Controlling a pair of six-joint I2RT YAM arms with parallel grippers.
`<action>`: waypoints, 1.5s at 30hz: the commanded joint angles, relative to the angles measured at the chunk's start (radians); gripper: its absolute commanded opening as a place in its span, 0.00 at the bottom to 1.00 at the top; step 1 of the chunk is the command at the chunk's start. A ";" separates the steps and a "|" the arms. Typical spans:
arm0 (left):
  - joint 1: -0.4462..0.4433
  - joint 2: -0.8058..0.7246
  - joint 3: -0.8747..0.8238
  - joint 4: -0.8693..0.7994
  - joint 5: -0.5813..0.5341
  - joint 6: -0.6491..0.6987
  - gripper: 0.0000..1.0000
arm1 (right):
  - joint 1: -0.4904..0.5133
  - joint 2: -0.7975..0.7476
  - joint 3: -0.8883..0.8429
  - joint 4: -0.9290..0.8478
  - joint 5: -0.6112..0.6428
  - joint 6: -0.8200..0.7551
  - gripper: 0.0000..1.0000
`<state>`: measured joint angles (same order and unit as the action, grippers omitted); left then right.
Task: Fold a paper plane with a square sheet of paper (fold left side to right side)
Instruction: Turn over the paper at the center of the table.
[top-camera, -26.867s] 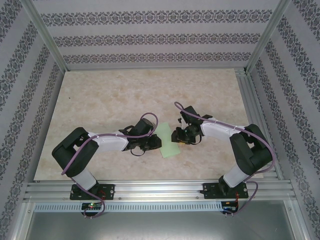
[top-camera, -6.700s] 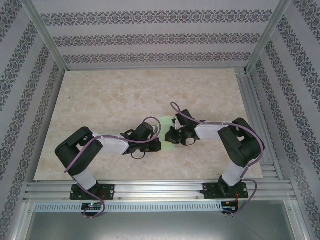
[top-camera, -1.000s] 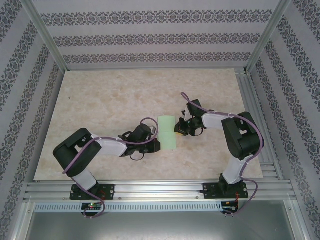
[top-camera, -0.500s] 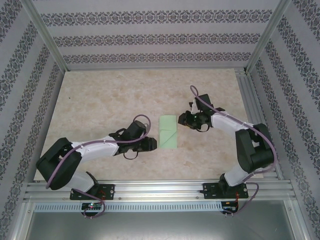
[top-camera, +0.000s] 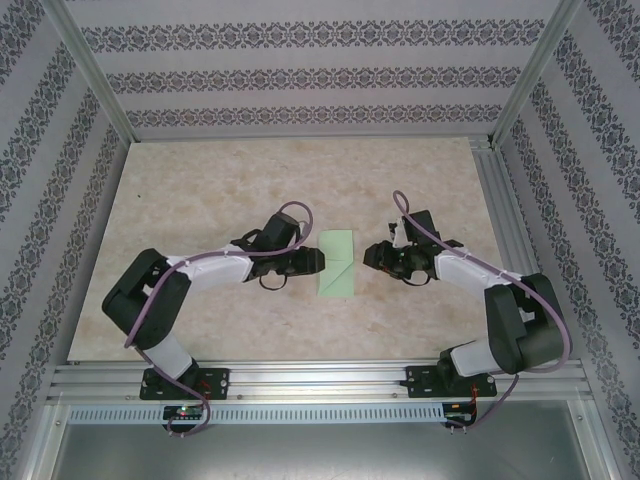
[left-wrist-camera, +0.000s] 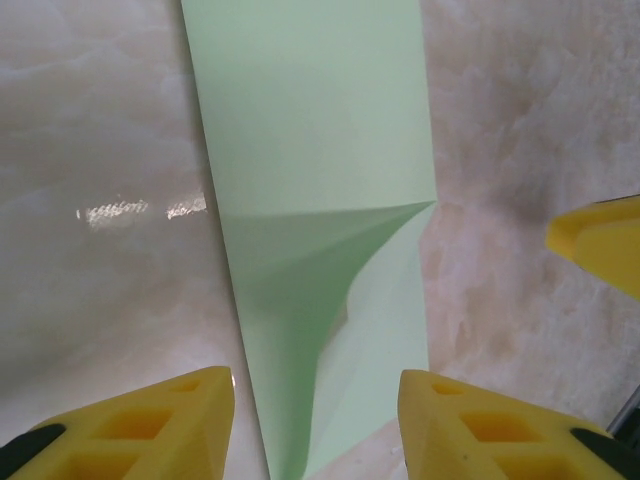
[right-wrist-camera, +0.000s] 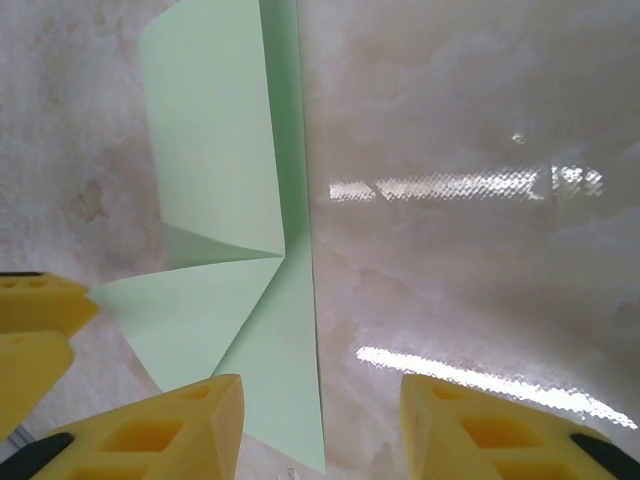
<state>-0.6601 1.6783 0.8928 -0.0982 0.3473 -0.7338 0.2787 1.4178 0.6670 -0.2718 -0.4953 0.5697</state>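
A shaded band (right-wrist-camera: 284, 115) can be seen next to the loose edge of the paper's upper layer (right-wrist-camera: 212, 130), so the upper layer will come up and stand like a page when the robot lifts it.
The square sheet of paper (top-camera: 337, 263) lies on the table as a narrow pale green folded strip, with a diagonal flap standing up a little at one end. My left gripper (top-camera: 317, 262) sits just left of it, open, nothing in its jaws. In the left wrist view the sheet (left-wrist-camera: 320, 190) runs away from the open gripper (left-wrist-camera: 315, 430), its near end on the table between the yellow fingertips (left-wrist-camera: 150, 420). My right gripper (top-camera: 369, 255) is a short way right of the sheet, open and holding nothing. In the right wrist view the paper (right-wrist-camera: 215, 190) lies left of the gripper (right-wrist-camera: 320, 430).
The marble-patterned table (top-camera: 200, 190) spreads bare behind and to both sides of the arms. Patterned walls and an aluminium frame (top-camera: 505, 95) close it in. The other gripper's yellow fingertip shows at the right edge (left-wrist-camera: 600, 250) of the left wrist view.
Both grippers have opened and let go of the paper. The right gripper has drawn back to the right, the left arm has shifted, and the sheet stays flat between them.
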 joint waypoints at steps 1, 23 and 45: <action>0.014 0.038 0.052 0.042 0.053 0.043 0.47 | -0.005 -0.038 -0.020 0.052 -0.027 0.011 0.47; 0.072 0.069 -0.003 0.213 0.146 -0.020 0.06 | 0.072 0.081 -0.084 0.380 -0.129 0.224 0.48; 0.079 0.072 -0.025 0.222 0.145 -0.023 0.08 | 0.171 0.316 -0.006 0.657 -0.170 0.439 0.42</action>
<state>-0.5957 1.7687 0.8795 0.0715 0.4854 -0.7433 0.4389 1.7103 0.6521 0.2775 -0.6395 0.9451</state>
